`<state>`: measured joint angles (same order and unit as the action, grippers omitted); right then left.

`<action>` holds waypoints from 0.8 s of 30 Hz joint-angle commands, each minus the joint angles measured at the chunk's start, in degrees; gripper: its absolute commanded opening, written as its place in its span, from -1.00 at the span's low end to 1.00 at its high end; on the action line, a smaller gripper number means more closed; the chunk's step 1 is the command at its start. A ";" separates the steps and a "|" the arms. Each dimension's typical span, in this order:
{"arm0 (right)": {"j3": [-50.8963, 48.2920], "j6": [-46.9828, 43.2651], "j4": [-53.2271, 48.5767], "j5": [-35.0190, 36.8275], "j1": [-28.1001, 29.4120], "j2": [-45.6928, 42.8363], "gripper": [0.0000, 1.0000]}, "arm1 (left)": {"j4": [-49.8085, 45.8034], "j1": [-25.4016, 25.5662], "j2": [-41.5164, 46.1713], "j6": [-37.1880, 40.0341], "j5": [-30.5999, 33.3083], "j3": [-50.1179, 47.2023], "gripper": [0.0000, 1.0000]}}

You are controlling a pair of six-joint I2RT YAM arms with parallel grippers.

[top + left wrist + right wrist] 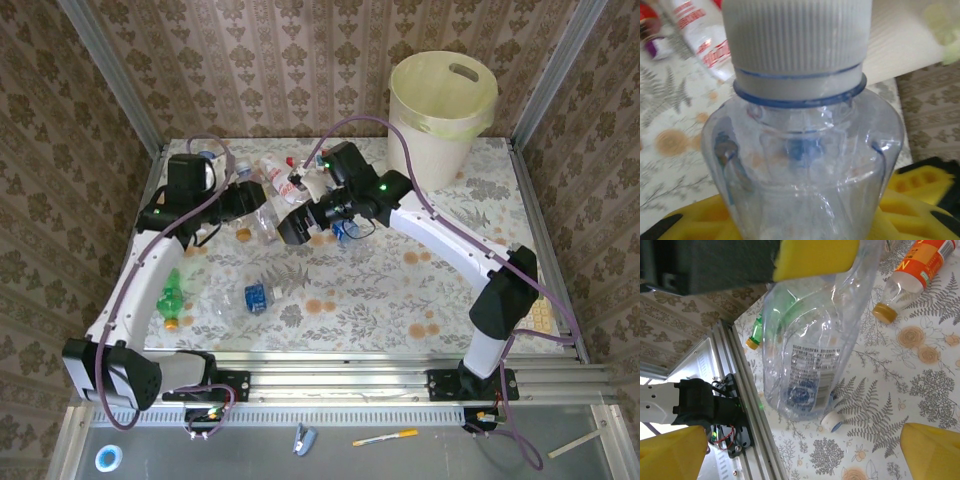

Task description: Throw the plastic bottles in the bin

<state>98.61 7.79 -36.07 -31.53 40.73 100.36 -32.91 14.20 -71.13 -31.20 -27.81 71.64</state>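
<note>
The cream bin is too far away for my left gripper to reach. My right gripper should grab the clear bottle by its free bottom end and take it to the bin.
My left gripper is shut on a clear plastic bottle at the table's middle left. In the left wrist view that bottle, with its ribbed white cap, sits between my yellow pads. The right gripper stands wide open just right of it, and in its own view the clear bottle lies ahead of the right gripper with nothing between its pads. The cream bin stands at the far right. Other bottles lie around: green, blue-labelled, red-labelled, orange-labelled.
A small white-capped bottle lies on the patterned table under the held one. A pale yellow calculator rests by the right edge. The aluminium rail runs along the near edge, and wallpapered walls close in the table.
</note>
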 commanded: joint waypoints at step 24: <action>-3.33 0.76 4.55 8.24 0.31 -3.08 0.66 | 10.38 8.21 -3.37 -2.38 -10.99 4.70 -0.11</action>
<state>96.12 7.81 -33.17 -26.13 40.77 98.67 -24.95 21.32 -73.80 -33.01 -35.55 75.00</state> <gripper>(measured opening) 0.855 0.447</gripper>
